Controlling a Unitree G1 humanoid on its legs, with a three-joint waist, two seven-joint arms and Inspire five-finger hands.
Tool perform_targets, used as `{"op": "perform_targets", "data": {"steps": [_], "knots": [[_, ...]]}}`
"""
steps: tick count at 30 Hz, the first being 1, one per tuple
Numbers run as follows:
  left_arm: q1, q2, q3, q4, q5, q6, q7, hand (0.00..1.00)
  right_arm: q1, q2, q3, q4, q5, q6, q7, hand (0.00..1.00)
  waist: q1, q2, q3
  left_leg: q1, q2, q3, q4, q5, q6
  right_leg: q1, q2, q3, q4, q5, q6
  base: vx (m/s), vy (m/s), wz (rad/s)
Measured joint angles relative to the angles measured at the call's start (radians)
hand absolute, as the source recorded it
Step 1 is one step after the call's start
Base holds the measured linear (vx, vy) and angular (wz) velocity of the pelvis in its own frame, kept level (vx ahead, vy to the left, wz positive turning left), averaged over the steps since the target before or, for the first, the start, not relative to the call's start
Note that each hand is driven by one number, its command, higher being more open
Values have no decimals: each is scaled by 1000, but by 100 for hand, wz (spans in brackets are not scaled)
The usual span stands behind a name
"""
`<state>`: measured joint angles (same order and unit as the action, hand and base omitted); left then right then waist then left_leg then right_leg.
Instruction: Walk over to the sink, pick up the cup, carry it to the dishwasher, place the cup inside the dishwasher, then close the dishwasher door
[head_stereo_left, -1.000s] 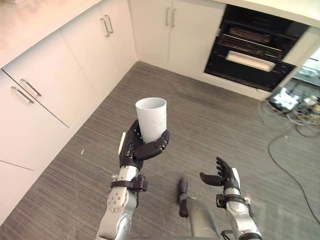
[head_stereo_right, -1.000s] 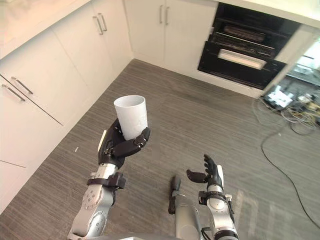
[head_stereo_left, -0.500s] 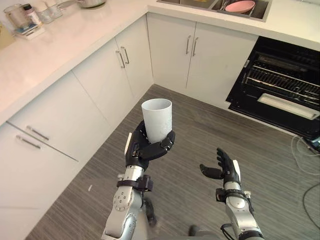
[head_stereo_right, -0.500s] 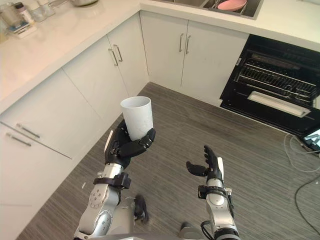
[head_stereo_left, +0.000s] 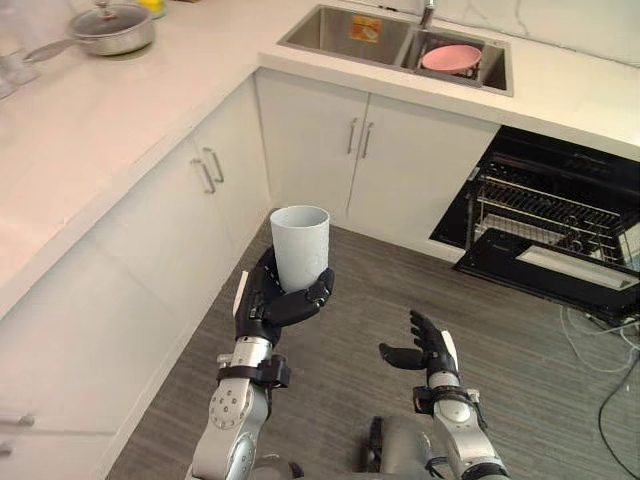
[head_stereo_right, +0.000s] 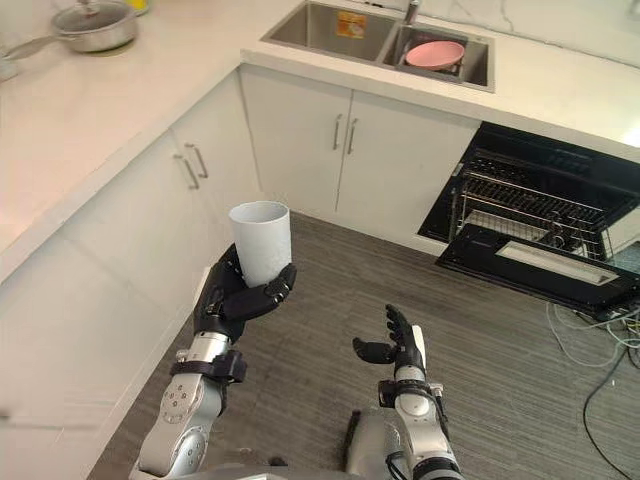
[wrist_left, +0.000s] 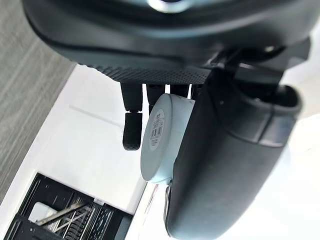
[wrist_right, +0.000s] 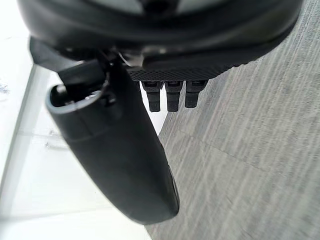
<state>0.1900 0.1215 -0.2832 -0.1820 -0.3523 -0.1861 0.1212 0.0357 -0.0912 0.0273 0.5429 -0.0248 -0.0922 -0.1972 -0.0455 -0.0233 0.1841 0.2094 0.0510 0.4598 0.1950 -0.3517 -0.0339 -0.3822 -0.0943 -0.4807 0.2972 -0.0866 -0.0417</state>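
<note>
My gripper will place the pale grey cup (head_stereo_left: 300, 248) on the wire rack (head_stereo_left: 545, 218), where it should tip over, as the cup is tall and the rack has gaps.
My left hand (head_stereo_left: 272, 305) is shut on a pale grey cup (head_stereo_left: 300, 245) and holds it upright at chest height over the grey floor. In the left wrist view the cup (wrist_left: 160, 140) shows its flat base between thumb and fingers. My right hand (head_stereo_left: 428, 350) hovers low to the right, open and holding nothing. The dishwasher (head_stereo_left: 545, 225) stands open at the right under the counter, its door (head_stereo_left: 545, 272) folded down and a wire rack visible inside. The steel sink (head_stereo_left: 395, 45) lies in the counter at the back with a pink bowl (head_stereo_left: 450, 58) in its right basin.
White cabinets (head_stereo_left: 330, 150) line the left wall and the back under a pale counter (head_stereo_left: 120, 110). A lidded pan (head_stereo_left: 110, 28) sits on the counter at the far left. Loose cables (head_stereo_left: 605, 350) lie on the floor at the right, past the dishwasher door.
The camera has tilted up and turned: sink and counter top have come into view, and the dishwasher sits lower right. Both hands keep their pose, the cup still held.
</note>
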Motion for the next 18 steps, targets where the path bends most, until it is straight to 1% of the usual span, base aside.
{"op": "perform_targets", "data": {"steps": [1,2,3,4,5,6,7,8,9,10,11,12,13,14,15,16,17,18], "knots": [[0,2,0,0,0,0,0,30,1,0,0,0,0,0,0,90,-2,-12,-8,30,-17,6,-14,-10,-16,-5,14,-22,-55,49,-24,779,22,-19],[1,3,-4,9,0,2,1,30,9,-11,-2,-4,-1,1,-3,90,-25,-17,-25,86,-39,-7,-29,-27,-47,-2,17,8,-65,219,-155,667,20,-3],[-1,-10,-10,30,1,5,-1,30,12,-30,-6,-2,-1,4,-3,90,-29,27,-43,99,-19,-10,-31,-32,-56,-8,36,7,-32,205,-140,672,6,-11],[1,-19,-19,37,2,12,-1,30,15,-43,-14,-10,-2,10,-3,90,-29,66,-69,84,24,-13,18,-26,-67,-10,65,7,-16,174,-143,516,-41,-32],[-19,-32,-20,45,2,11,-2,30,15,-46,-28,-26,-2,10,-1,90,-25,82,-68,24,75,-30,199,-10,-80,12,88,13,0,133,-141,738,-103,-39],[-41,-44,-18,70,2,11,-1,30,26,-43,-40,-50,-2,12,-1,90,-20,84,-65,-58,155,-60,472,66,-92,72,121,25,-26,109,-139,714,-109,-33],[-47,-51,-17,85,2,11,-1,30,34,-42,-43,-66,-2,12,-2,90,-16,86,-63,-97,195,-73,601,79,-95,120,145,34,-56,104,-137,560,-76,-52],[-44,-60,-22,103,2,11,0,30,58,-39,-45,-116,-2,14,-9,90,-2,85,-61,-155,254,-86,795,76,-88,224,188,69,-125,103,-136,503,-10,-78],[-29,-62,-25,102,2,7,-1,30,73,-40,-43,-176,-1,4,-16,90,4,80,-61,-220,269,-98,880,65,-68,303,203,115,-178,100,-135,479,20,-90],[-24,-62,-25,102,2,4,-3,30,69,-40,-43,-195,-1,-9,-19,90,7,78,-62,-261,270,-99,890,55,-54,326,204,139,-193,97,-131,514,68,-100],[-21,-62,-23,100,2,3,-7,30,47,-42,-44,-214,-1,-28,-23,90,11,78,-63,-345,268,-106,866,29,-28,349,201,191,-209,85,-122,357,116,-120],[-17,-62,-19,101,2,4,-8,30,21,-40,-41,-212,0,-31,-23,90,24,77,-62,-409,252,-133,798,8,0,368,199,253,-212,71,-122,341,136,-127],[-14,-61,-18,101,2,4,-8,30,16,-40,-41,-212,0,-31,-23,90,32,77,-62,-432,238,-158,751,2,9,378,197,281,-212,67,-116,273,139,-121],[-6,-61,-18,101,2,4,-8,30,14,-40,-40,-209,0,-31,-23,90,41,75,-60,-454,205,-212,656,1,10,397,190,318,-212,59,-106,262,176,-106],[3,-63,-16,101,6,4,-8,30,14,-40,-40,-204,0,-30,-23,90,46,71,-56,-465,152,-290,508,7,1,419,176,364,-209,43,-90,372,317,-115],[10,-65,-11,101,19,4,-10,30,14,-40,-41,-202,0,-29,-25,90,44,67,-53,-468,101,-362,366,32,-20,436,159,403,-207,27,-70,358,331,-102],[11,-67,-6,99,24,4,-11,30,14,-42,-41,-202,0,-29,-28,90,42,71,-55,-462,72,-405,253,71,-31,440,150,429,-203,15,-50,281,294,-82],[12,-70,-2,97,30,4,-11,30,14,-43,-41,-202,0,-29,-31,90,43,74,-57,-454,65,-423,189,118,-34,440,149,447,-196,4,-36,223,247,-89]]}}
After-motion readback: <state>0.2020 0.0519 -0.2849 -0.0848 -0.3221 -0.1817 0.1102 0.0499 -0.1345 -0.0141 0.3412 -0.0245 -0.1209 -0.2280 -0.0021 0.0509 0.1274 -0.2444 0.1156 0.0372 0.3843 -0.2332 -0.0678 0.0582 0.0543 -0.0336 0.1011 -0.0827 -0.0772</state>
